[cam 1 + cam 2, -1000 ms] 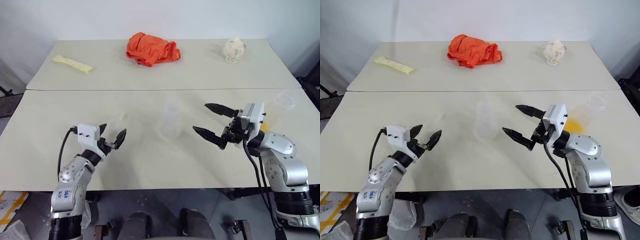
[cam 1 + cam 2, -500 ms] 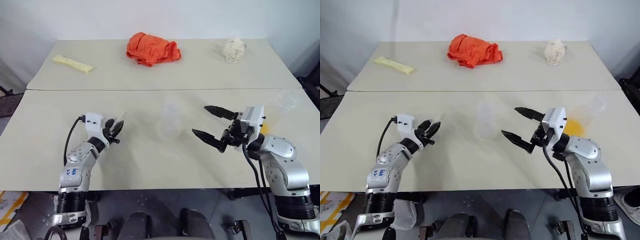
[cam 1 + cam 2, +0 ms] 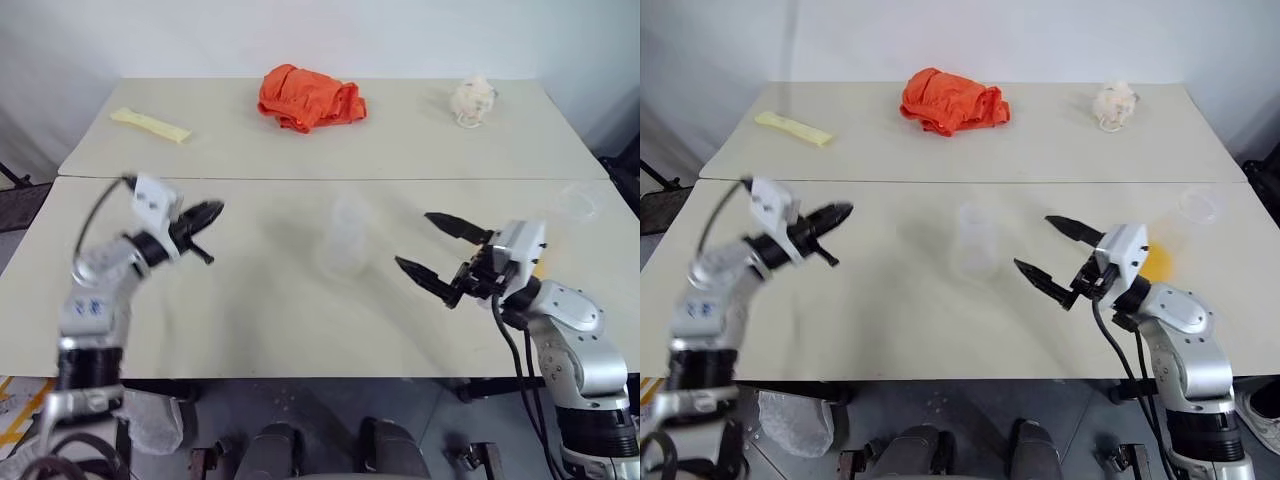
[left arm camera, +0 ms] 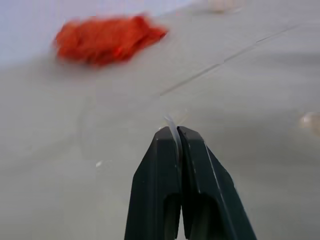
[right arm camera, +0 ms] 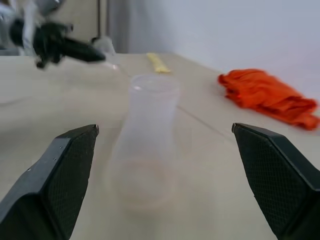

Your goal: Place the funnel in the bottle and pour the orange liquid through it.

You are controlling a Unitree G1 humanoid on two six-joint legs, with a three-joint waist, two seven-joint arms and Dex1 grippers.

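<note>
I should carry on bringing the funnel [image 5: 105, 46] over until its spout sits inside, because my left gripper is pinching the funnel's rim and the bottle's opening [image 3: 975, 212] is open.
The bottle [image 3: 345, 237], a translucent whitish cylinder, stands upright mid-table. My left gripper [image 3: 207, 215] hangs raised above the table to the bottle's left, pointing toward it, shut on the funnel. A thin clear edge of the funnel [image 4: 171, 124] shows pinched between the fingertips, and its clear cone [image 5: 109, 54] hangs at the gripper's tip. My right gripper [image 3: 412, 239] is wide open just right of the bottle, aimed at it, with nothing between its fingers [image 5: 65, 165]. A patch of orange liquid [image 3: 1158, 263] shows behind the right hand.
At the back of the far table lie an orange-red cloth [image 3: 308, 97], a yellow strip [image 3: 150, 124] and a white crumpled object [image 3: 470, 98]. The clear round rim of the tall cup [image 3: 577, 198] holding the orange liquid shows near the right edge. A seam [image 3: 250, 180] runs between the two tables.
My left gripper has shut on the funnel and risen off the table, swinging up with it. The right gripper has stayed open in about the same place.
</note>
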